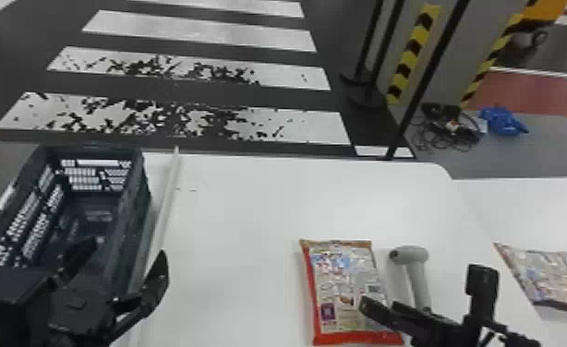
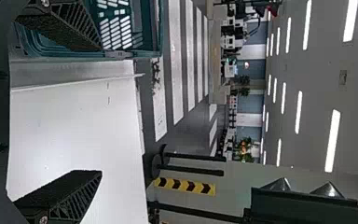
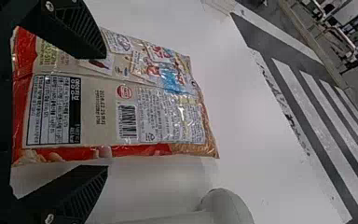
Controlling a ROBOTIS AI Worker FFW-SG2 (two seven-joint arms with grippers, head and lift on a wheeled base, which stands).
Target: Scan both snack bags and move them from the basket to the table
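Observation:
The red-edged snack bag (image 1: 347, 290) lies wide and flat and has a seam (image 3: 112, 78) along its crinkled side, so it will pinch into a fold along its length when I lift it.
My left gripper (image 1: 128, 258) stands open at the basket's (image 1: 132, 221) near right side; in the left wrist view the left gripper (image 2: 65, 112) has nothing between its fingers. The red-edged snack bag (image 1: 342, 286) lies flat on the table, barcode side up. My right gripper (image 1: 421, 288) is open over that bag's right edge and the scanner. In the right wrist view the right gripper (image 3: 84, 112) has the snack bag (image 3: 158, 112) beyond its parted fingers. The white scanner (image 1: 416, 265) lies just right of the bag. A second snack bag (image 1: 550, 277) lies farther right.
The dark basket stands at the left, and a pale strip (image 1: 165, 203) runs along the white table (image 1: 241, 203) beside it. A second white surface (image 1: 527, 203) adjoins at the right. Behind are black poles (image 1: 428, 78) and a striped pillar.

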